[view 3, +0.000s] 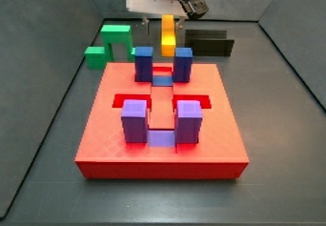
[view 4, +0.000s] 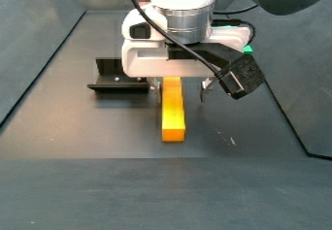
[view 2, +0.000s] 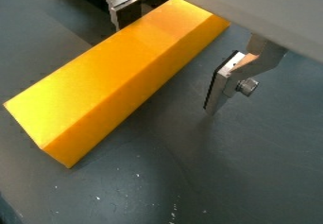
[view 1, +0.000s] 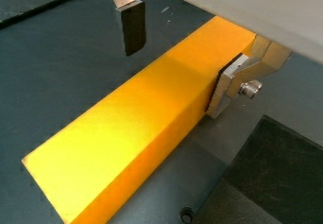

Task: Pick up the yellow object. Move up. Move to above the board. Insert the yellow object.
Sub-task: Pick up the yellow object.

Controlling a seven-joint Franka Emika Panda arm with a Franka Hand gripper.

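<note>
My gripper is going to insert the yellow object, and it will settle lengthwise through both gaps because the gaps between the blue-purple posts line up.
The yellow object is a long yellow-orange bar lying flat on the dark floor, also seen in a side view. My gripper is low over its middle, open, with one finger on each side. In both wrist views the bar runs between the fingers, with a gap on one side, and my gripper straddles it without closing. The board is a large red square block with blue-purple posts, lying away from the gripper.
A green arch block stands behind the board's left corner. The dark fixture sits on the floor next to the gripper, and also shows in a side view. Grey walls ring the dark floor.
</note>
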